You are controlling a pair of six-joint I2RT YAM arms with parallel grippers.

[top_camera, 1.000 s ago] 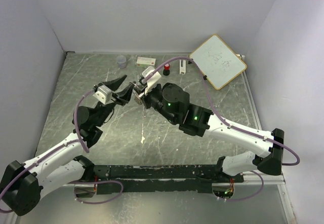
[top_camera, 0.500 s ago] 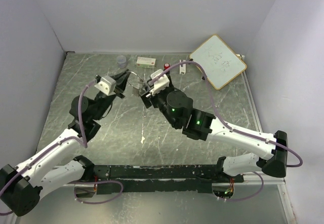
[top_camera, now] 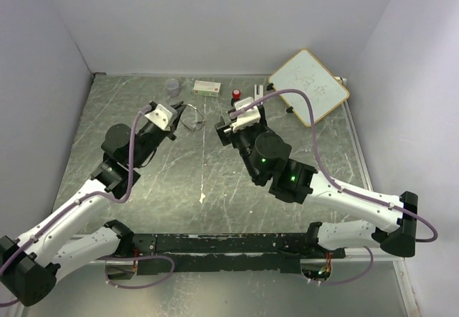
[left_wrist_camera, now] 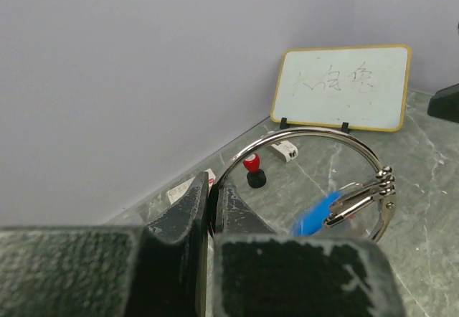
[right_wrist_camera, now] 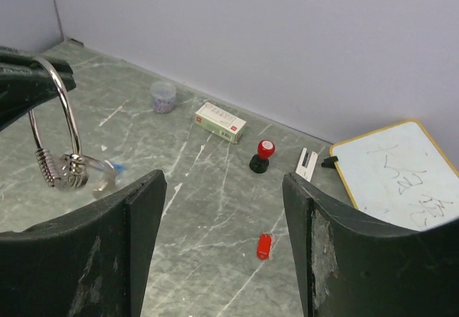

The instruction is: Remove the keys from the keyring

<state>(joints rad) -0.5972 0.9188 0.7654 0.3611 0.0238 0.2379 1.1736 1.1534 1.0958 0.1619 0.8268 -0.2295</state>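
Next, I tilt the keyring (left_wrist_camera: 315,132) with my left gripper and bring the blue-headed key (left_wrist_camera: 317,214) toward my right gripper, because the key hangs behind the keyring, away from my right gripper.
My left gripper (left_wrist_camera: 213,188) is shut on the thin silver keyring (left_wrist_camera: 301,132), which it holds up above the table. A blue-headed key (left_wrist_camera: 315,213) and small silver pieces still dangle from the ring. In the top view that gripper (top_camera: 176,116) and ring (top_camera: 193,120) sit left of centre. My right gripper (right_wrist_camera: 224,181) stands open and empty, a little to the right of the ring (right_wrist_camera: 68,112). The red-headed key (right_wrist_camera: 264,246) lies loose on the table below the right gripper, between its fingers in the right wrist view. It is hidden in the top view.
Along the back wall stand a clear cup (top_camera: 172,84), a small white box (top_camera: 206,86), a black stamp with a red top (top_camera: 235,95) and a small white piece (top_camera: 258,90). A whiteboard (top_camera: 308,86) leans at the back right.
The two grippers were together; now they are apart. My left gripper has shut on the ring and hardly moved. My right gripper has opened and pulled away right.
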